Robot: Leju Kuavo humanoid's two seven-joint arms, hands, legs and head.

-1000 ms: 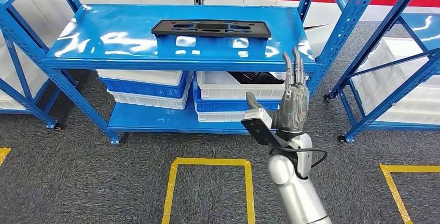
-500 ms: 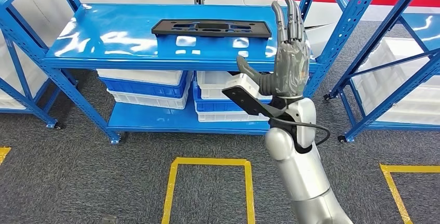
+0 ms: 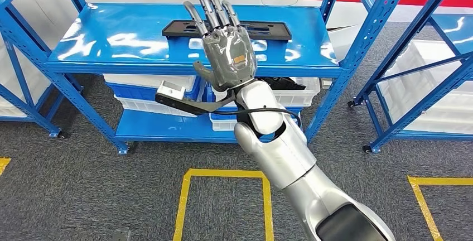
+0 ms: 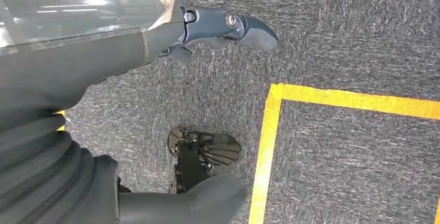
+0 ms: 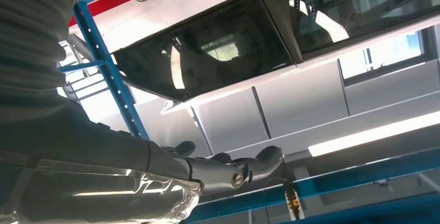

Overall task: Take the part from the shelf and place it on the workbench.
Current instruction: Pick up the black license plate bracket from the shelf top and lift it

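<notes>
My gripper will lift the long black part near one end, and the part should stay stiff, because the straight front edge runs level across its cut-outs.
A long flat black part with cut-outs lies on the top board of the blue shelf, toward its back. My right hand is raised in front of the part, fingers spread and pointing up, holding nothing; it covers the part's middle. In the right wrist view the hand shows with its fingers extended. My left hand hangs low over the grey carpet, its fingers holding nothing.
White and blue bins sit on the shelf's lower level. A second blue rack with white bins stands at the right. Yellow tape marks a box on the carpet before the shelf.
My right arm has risen and swung left, from below the shelf's right end to in front of the black part, fingers staying spread.
</notes>
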